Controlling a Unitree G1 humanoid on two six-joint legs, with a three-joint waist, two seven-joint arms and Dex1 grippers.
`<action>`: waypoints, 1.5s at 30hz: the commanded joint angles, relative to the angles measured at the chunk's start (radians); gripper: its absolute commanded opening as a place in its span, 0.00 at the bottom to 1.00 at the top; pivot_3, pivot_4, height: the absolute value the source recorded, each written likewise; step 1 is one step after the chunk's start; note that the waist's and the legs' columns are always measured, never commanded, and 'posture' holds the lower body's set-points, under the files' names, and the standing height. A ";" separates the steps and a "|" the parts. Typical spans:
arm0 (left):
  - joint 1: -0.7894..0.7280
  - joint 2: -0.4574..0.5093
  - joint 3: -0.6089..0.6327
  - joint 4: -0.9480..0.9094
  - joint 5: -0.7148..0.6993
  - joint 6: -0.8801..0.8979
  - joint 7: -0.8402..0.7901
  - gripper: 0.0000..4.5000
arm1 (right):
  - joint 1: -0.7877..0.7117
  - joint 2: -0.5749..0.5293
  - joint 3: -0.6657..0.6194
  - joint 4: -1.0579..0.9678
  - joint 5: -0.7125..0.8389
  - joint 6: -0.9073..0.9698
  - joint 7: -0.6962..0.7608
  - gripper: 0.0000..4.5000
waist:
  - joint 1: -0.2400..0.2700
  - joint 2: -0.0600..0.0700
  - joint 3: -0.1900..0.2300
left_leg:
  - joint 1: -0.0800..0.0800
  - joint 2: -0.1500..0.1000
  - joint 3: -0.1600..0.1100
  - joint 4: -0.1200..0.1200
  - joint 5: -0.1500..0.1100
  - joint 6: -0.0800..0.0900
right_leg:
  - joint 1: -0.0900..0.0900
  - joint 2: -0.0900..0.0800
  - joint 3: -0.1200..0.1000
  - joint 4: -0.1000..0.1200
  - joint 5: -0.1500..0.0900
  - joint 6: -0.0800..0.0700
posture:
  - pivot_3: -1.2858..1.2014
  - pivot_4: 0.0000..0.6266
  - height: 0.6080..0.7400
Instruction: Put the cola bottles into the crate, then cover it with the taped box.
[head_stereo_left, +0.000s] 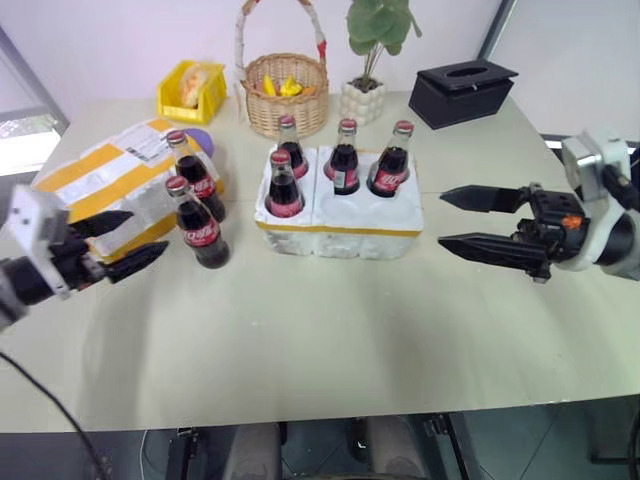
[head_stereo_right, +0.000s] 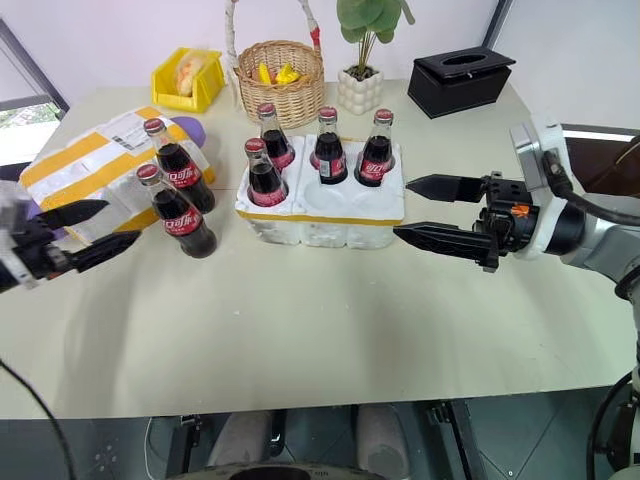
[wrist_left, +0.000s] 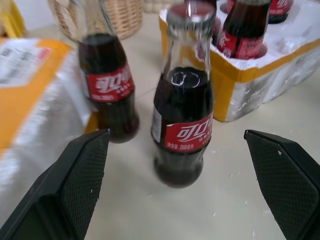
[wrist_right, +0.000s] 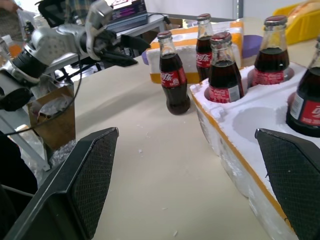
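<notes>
The nearer cola bottle (head_stereo_left: 194, 212) stands upright, centred ahead of my left gripper's open fingers. I should keep moving forward until they are around the bottle's body (head_stereo_left: 203, 234), then close them.
The crate (head_stereo_left: 340, 232), a low white tray with a yellow tape band, stands mid-table and holds several cola bottles (head_stereo_left: 345, 158); its two front wells toward the right are empty (wrist_right: 255, 120). Two more cola bottles stand on the table left of it, one nearer (head_stereo_left: 200, 226) and one behind (head_stereo_left: 194, 176). The taped box (head_stereo_left: 100, 185) lies at the far left behind them. My left gripper (head_stereo_left: 148, 235) is open, level, a short way left of the nearer bottle (wrist_left: 183, 125) and pointing at it. To the right of the crate, my right gripper (head_stereo_left: 441, 218) is open and points at it.
Along the back edge stand a yellow bin (head_stereo_left: 190, 90), a wicker basket (head_stereo_left: 285, 95), a potted plant (head_stereo_left: 363, 100) and a black tissue box (head_stereo_left: 462, 92). A purple object (head_stereo_left: 203, 140) peeks out behind the taped box. Bare tabletop stretches in front of the crate.
</notes>
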 joint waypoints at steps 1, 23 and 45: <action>-0.023 0.000 -0.027 -0.004 0.007 -0.032 -0.002 0.99 | 0.006 -0.010 -0.052 -0.039 0.022 0.002 -0.016 1.00 | -0.001 0.000 0.000 | 0.000 0.000 0.000 0.000 0.000 0.001 | 0.000 0.001 0.000 0.000 0.000 0.000 | 0.52 0.24 1.00; -0.266 -0.128 -0.284 0.203 0.144 -0.122 0.073 0.99 | 0.066 -0.008 -0.116 -0.089 0.076 0.014 -0.087 1.00 | 0.002 0.000 0.000 | 0.001 0.002 -0.001 0.004 -0.001 0.002 | 0.002 0.004 0.000 0.003 0.000 0.000 | 0.52 0.24 1.00; -0.295 -0.004 -0.300 0.013 0.003 0.058 -0.137 0.59 | 0.063 -0.005 -0.104 -0.089 0.091 0.013 -0.130 1.00 | 0.002 -0.002 0.001 | 0.001 0.002 -0.002 0.003 -0.001 0.002 | 0.001 0.004 0.000 0.003 0.000 0.000 | 0.52 0.24 1.00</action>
